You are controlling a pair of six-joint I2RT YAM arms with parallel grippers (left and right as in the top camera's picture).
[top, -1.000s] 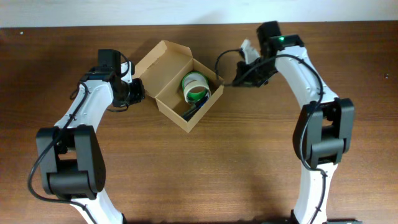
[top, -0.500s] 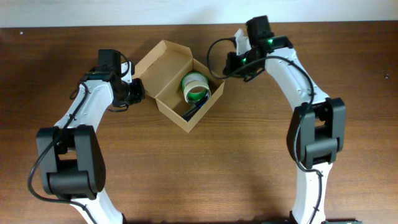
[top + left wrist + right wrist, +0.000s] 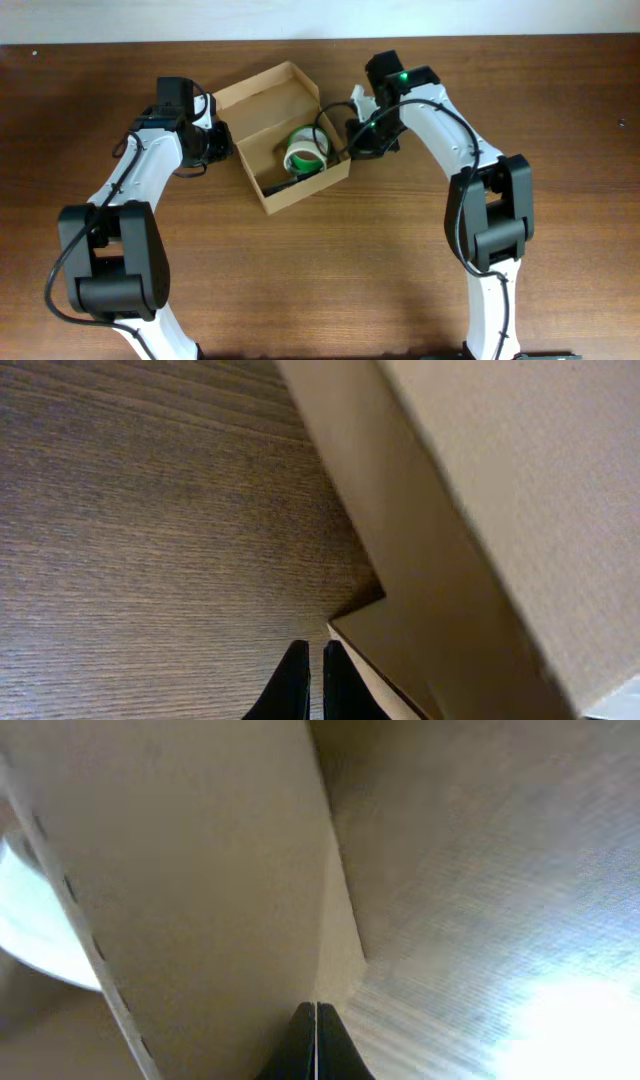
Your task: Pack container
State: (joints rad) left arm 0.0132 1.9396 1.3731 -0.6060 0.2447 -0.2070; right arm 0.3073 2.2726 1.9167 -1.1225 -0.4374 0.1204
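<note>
The container sits slanted [image 3: 310, 189] with its lid flap [image 3: 266, 101] open beyond the robot's grippers, so the robot should square the container, back its right gripper away from the container's side, and then raise the lid flap.
The tan cardboard container [image 3: 265, 115] lies open on the table between my two arms. Inside it are two tape rolls, one green and one whitish [image 3: 305, 150], and a small black item [image 3: 290, 183]. My left gripper [image 3: 222, 148] is shut and empty, right at the box's left wall. In the left wrist view the fingertips [image 3: 310, 652] sit at a box corner [image 3: 470, 540]. My right gripper [image 3: 350, 140] is shut and empty against the box's right wall. In the right wrist view the fingertips [image 3: 315, 1012] press along the cardboard wall [image 3: 200, 870].
Brown wooden tabletop [image 3: 330, 270] all around the box. A pale wall edge [image 3: 320, 20] runs along the table's far side.
My right arm has swung left and down onto the box's right side. The box has turned and slid left toward my left gripper. The left arm has stayed still.
</note>
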